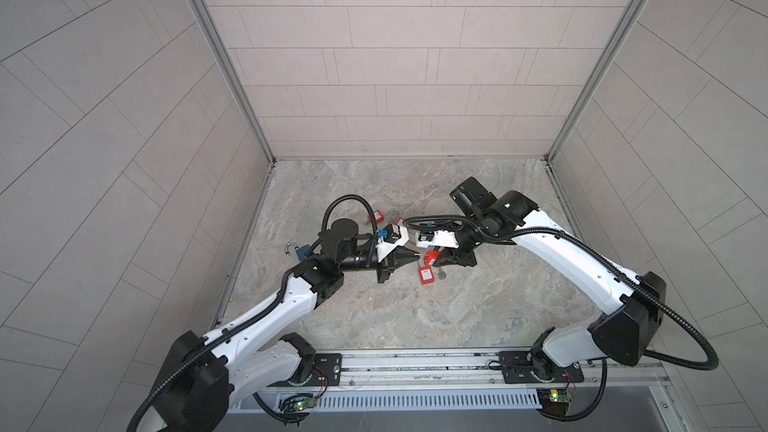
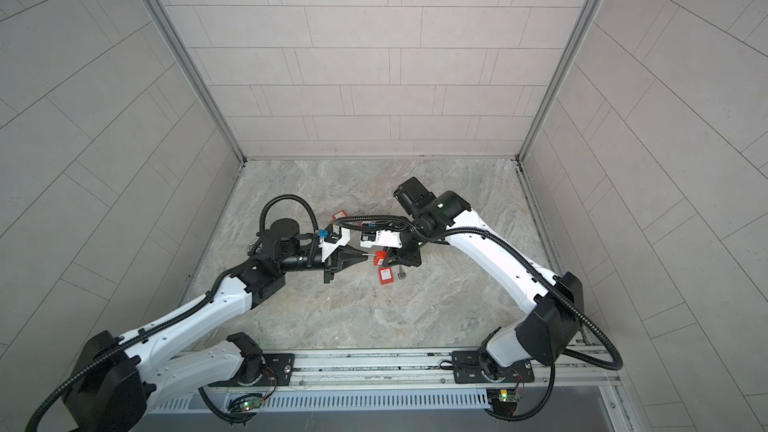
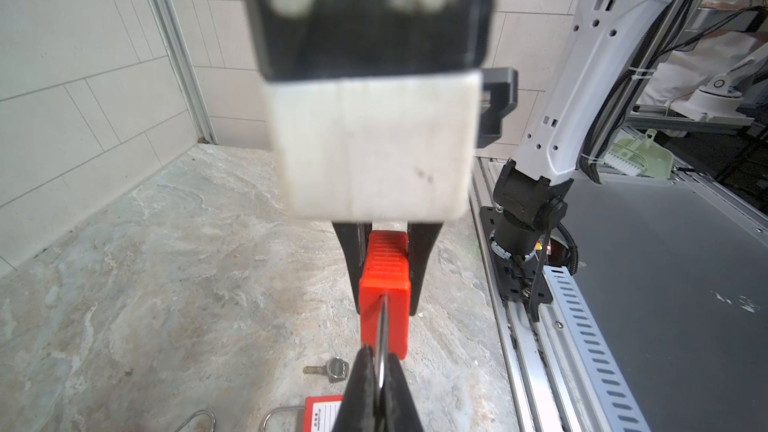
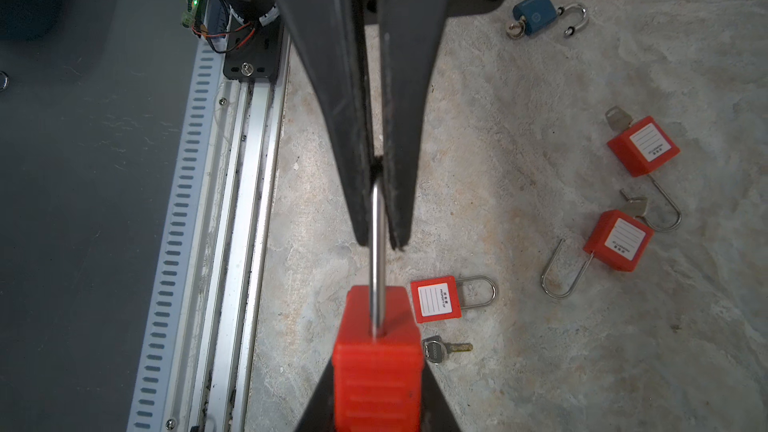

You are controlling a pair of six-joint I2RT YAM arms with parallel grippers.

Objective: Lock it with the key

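Observation:
My right gripper clamps the lock's red body (image 4: pixel 377 380), hiding its keyhole end; I should release, back off, take the key there.
A red padlock (image 4: pixel 376 371) hangs above the table between both grippers. My left gripper (image 3: pixel 380 367) is shut on its steel shackle (image 4: pixel 377 263). My right gripper (image 4: pixel 376 367) is shut on the red body (image 3: pixel 384 280), one finger on each side. In both top views the held padlock (image 1: pixel 432 256) (image 2: pixel 380 257) sits at mid-table where the two arms meet. A loose silver key (image 4: pixel 440 351) (image 3: pixel 330 369) with a brass blade lies flat on the table just below it. The held padlock's keyhole is hidden.
A closed red padlock (image 4: pixel 436 299) (image 1: pixel 427 276) lies beside the loose key. Two red padlocks (image 4: pixel 642 145) (image 4: pixel 619 241) with open shackles and keys in them lie farther off. A blue padlock (image 4: pixel 534 14) (image 1: pixel 302 250) lies by the left arm. An aluminium rail (image 4: pixel 245 184) edges the table.

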